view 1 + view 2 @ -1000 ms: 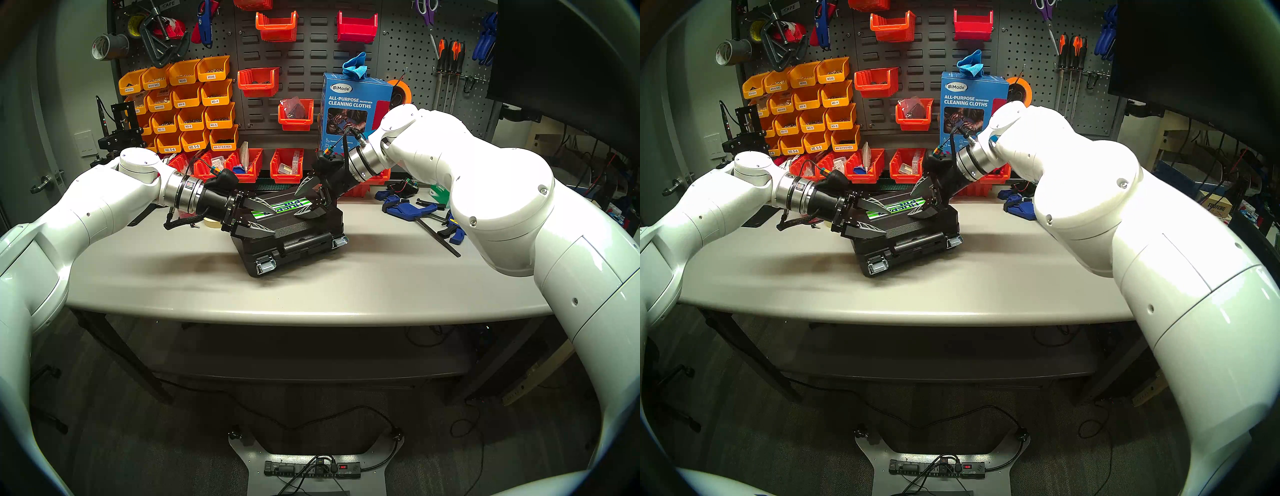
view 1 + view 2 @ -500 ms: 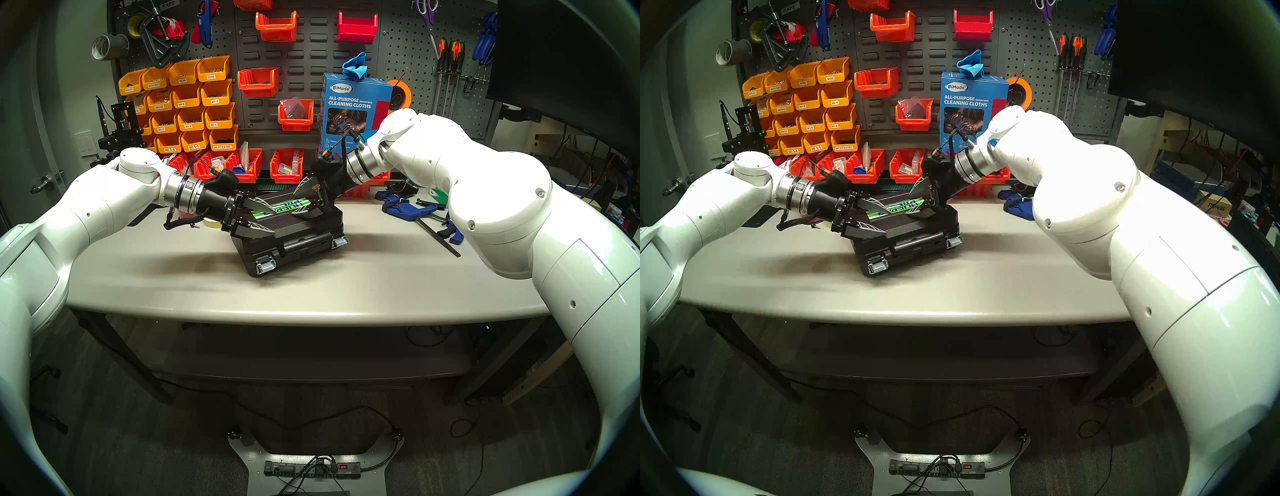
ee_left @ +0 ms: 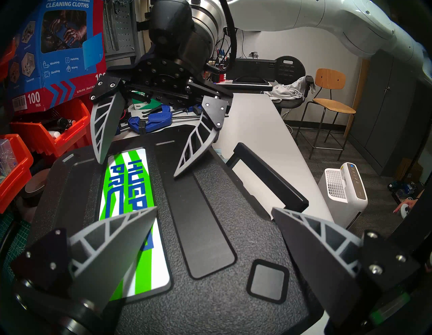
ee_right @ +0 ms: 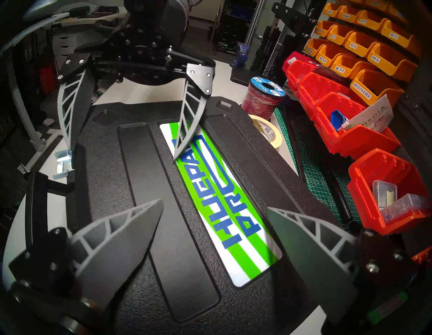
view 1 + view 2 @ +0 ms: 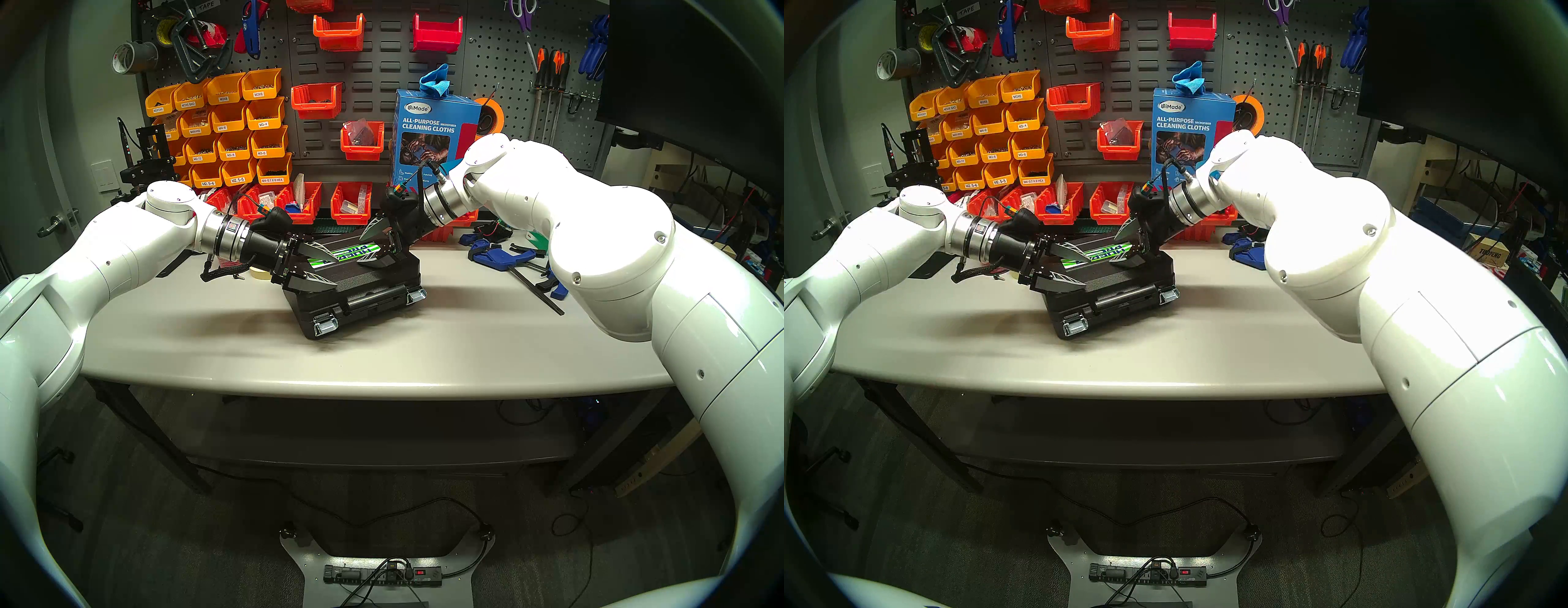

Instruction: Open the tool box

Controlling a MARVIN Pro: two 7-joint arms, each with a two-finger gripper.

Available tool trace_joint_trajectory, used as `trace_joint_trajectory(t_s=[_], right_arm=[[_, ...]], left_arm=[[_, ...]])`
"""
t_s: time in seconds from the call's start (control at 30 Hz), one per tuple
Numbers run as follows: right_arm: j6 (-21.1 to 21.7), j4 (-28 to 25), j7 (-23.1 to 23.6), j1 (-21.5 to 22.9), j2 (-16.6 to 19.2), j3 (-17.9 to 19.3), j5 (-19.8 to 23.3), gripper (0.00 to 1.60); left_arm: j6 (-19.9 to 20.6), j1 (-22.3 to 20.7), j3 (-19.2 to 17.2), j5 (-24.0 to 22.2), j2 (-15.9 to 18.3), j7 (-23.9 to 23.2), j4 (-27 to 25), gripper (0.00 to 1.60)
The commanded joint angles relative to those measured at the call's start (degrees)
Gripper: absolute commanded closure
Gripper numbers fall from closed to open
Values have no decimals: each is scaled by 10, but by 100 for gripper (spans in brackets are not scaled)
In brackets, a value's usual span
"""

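I see silver latches (image 5: 324,325) on both sides of the bar handle at the front, so the lid (image 5: 354,275) will swing up and back when I lift the bar handle.
The black tool box (image 5: 373,282) lies shut and skewed on the grey table (image 5: 212,331), with its striped label (image 5: 344,254) on top. Its bar handle (image 5: 375,297) and two silver latches (image 5: 326,327) face the front. My left gripper (image 5: 335,271) is open and empty over the lid's left end. My right gripper (image 5: 359,250) is open and empty over the lid's back right, facing the left one. The left wrist view shows the lid (image 3: 210,292), my left gripper (image 3: 214,209) and the right gripper (image 3: 138,170). The right wrist view shows the label (image 4: 222,198), my right gripper (image 4: 215,204) and the left gripper (image 4: 122,155).
Red bins (image 5: 352,204) line the table's back, with a blue cleaning-cloths box (image 5: 428,136) above them. Blue clamps (image 5: 505,257) lie to the right of the case. A masking tape roll (image 4: 266,128) and a wire spool (image 4: 263,96) sit behind its left end.
My right arm has sunk a little and its gripper has shifted slightly left over the lid. The left arm and the tool box have not moved.
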Motion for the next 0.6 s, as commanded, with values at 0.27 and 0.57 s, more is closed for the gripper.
trace_joint_trajectory(t_s=[0.27, 0.57], right_arm=[[9, -1, 30, 53, 31, -28, -14, 0], [2, -3, 34, 106, 73, -29, -19, 0]], left_arm=[[0, 1, 0, 0, 0, -3, -1, 0], [0, 1, -1, 0, 0, -2, -1, 0]])
